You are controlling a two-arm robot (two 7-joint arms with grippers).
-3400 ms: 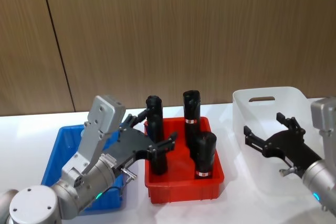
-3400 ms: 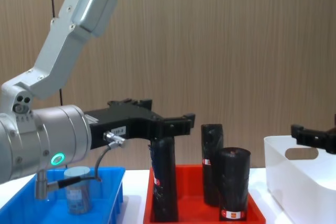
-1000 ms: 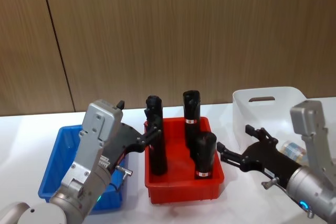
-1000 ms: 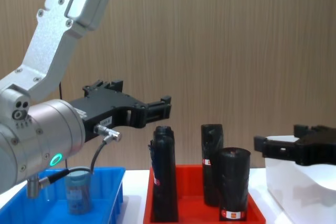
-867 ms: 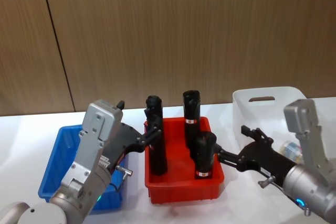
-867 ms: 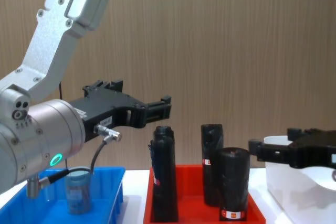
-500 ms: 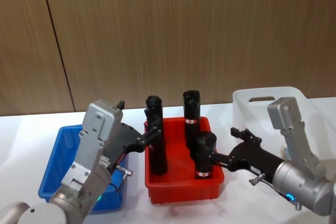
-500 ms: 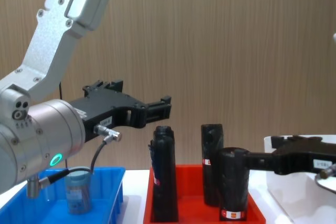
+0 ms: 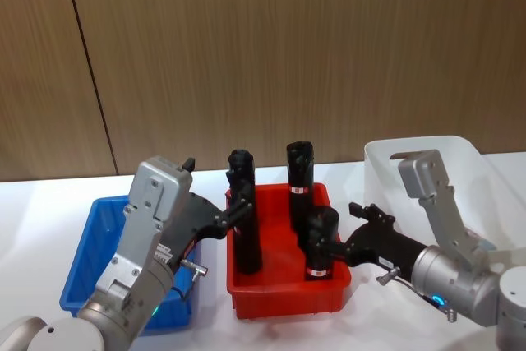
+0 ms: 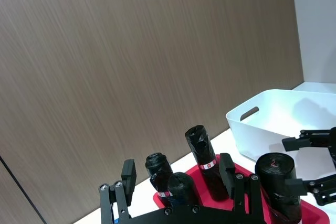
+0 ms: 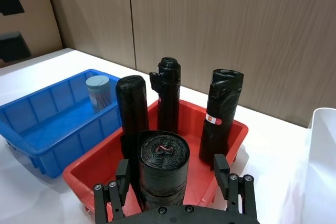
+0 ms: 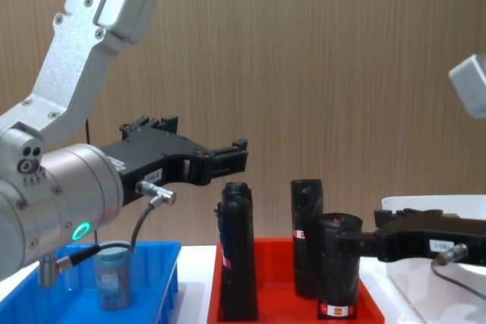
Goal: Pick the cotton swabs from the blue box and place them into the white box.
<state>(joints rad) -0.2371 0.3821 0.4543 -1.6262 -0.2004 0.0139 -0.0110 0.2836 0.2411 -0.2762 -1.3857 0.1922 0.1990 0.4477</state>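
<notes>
A red and white band (image 12: 336, 310) goes around the front black roll (image 12: 339, 263), so I expect the roll to stay wound and straight when the robot picks it up.
One cotton swabs jar (image 12: 112, 275), clear with a pale blue lid, stands in the blue box (image 9: 89, 246); the right wrist view has the jar (image 11: 98, 92) near that box's far wall (image 11: 47, 124). My left gripper (image 9: 234, 215) hangs open above the gap between the blue box and the red tray, well above the jar (image 12: 231, 157). My right gripper (image 9: 333, 232) is open, its fingers (image 11: 122, 177) on either side of the front black roll (image 11: 163, 166) without touching it. The white box (image 9: 427, 154) stands at the far right.
A red tray (image 9: 288, 297) between the two boxes holds several tall black wrapped rolls (image 9: 300, 170), standing higher than the jar. A wooden wall closes off the back. The white table (image 9: 41, 203) shows to the left of the blue box.
My right gripper has swung left from over the white box to the front black roll in the red tray. The left gripper rose and pulled back earlier, then stayed still.
</notes>
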